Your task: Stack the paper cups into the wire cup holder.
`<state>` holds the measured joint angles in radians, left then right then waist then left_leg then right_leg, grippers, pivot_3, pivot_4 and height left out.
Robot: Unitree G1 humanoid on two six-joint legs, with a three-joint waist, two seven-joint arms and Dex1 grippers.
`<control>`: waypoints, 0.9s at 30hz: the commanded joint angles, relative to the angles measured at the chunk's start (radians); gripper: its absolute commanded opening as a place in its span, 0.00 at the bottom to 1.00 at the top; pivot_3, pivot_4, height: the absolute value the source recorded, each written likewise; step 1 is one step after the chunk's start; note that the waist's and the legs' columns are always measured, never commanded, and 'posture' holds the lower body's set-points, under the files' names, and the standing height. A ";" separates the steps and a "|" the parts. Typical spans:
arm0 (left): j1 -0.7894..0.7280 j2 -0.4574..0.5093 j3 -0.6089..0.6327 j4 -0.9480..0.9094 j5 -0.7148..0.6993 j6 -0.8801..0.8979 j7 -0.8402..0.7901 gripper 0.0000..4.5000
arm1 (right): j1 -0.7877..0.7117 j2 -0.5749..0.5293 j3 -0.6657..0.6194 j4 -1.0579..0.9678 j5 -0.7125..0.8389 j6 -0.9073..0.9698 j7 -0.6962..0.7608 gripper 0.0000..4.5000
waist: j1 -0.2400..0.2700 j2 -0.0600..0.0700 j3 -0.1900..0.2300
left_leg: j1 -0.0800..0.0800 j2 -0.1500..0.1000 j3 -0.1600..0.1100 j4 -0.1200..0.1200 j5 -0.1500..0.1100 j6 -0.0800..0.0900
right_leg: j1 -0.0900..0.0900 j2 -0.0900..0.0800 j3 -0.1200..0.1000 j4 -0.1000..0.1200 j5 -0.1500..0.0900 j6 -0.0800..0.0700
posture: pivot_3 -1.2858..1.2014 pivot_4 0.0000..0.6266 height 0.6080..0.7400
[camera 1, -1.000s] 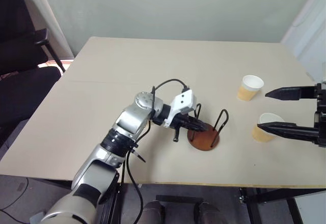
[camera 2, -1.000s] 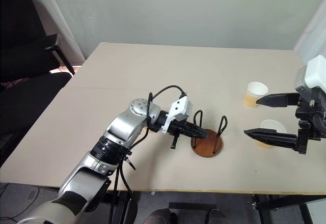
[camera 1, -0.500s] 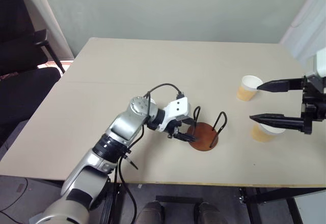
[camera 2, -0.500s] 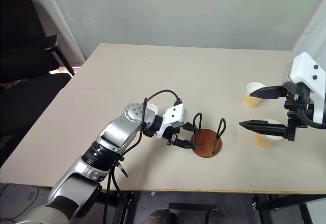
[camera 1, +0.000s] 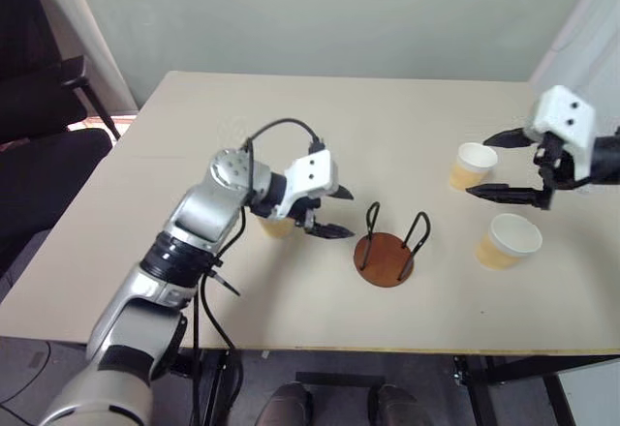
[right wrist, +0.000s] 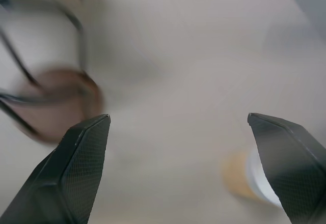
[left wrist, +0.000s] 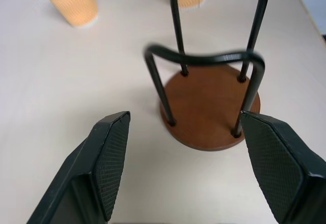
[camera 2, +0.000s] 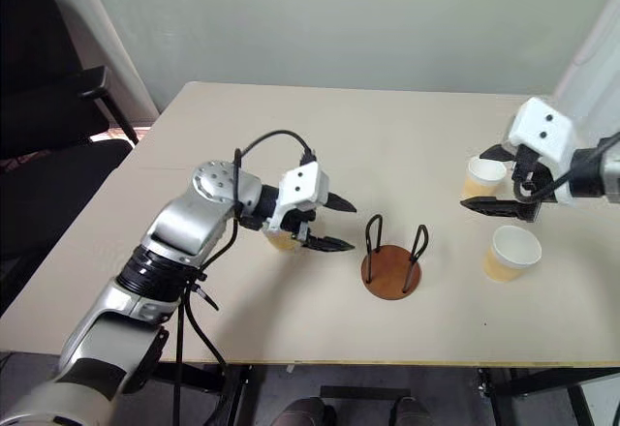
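Observation:
My gripper will lower the farther paper cup point(camera 1: 474, 166), and the cup will slide down between the black wire loops to the disc because the loops leave an open gap point(camera 1: 392, 240).
The wire cup holder point(camera 1: 385, 255), a reddish-brown disc with two black wire loops, stands empty near the table's front middle. My left gripper point(camera 1: 349, 215) is open just left of it, fingers pointing at it; the left wrist view has the holder point(left wrist: 211, 107) straight ahead of the open fingers point(left wrist: 109, 152). One paper cup point(camera 1: 275, 226) stands half hidden behind that gripper. Two more paper cups stand at the right, one farther point(camera 1: 473, 167), one nearer point(camera 1: 507, 240). My right gripper point(camera 1: 478, 166) is open, its fingertips on either side of the farther cup as seen from above.
The beige table point(camera 1: 291, 126) has its front edge close below the holder. A black chair point(camera 1: 39, 106) stands off the table's left side. A pale curtain point(camera 1: 581, 48) hangs at the right.
My left gripper has opened and drawn back to the left, away from the holder, uncovering a cup behind it. My right gripper has swung in from the right edge to the farther cup.

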<state>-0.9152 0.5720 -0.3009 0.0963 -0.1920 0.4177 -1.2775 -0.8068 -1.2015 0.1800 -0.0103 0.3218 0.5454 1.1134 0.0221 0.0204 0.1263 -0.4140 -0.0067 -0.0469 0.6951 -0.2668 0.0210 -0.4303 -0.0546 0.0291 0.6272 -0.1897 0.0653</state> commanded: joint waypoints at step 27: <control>0.003 0.088 0.122 -0.080 -0.062 0.094 0.055 0.83 | -0.496 0.461 0.247 1.192 -0.711 -0.633 -0.098 0.40 | -0.007 0.001 0.000 | -0.007 0.001 0.000 -0.014 0.001 -0.008 | -0.011 0.000 -0.001 0.000 0.000 -0.005 | 0.52 0.24 1.00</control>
<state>-0.9110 0.6490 -0.2101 0.0584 -0.2380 0.5106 -1.2321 -1.2689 -0.7327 0.4503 1.1818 -0.3802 -0.0715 1.0223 0.0153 0.0213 0.1264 -0.4208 -0.0061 -0.0469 0.6813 -0.2663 0.0134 -0.4414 -0.0550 0.0280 0.6267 -0.1898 0.0604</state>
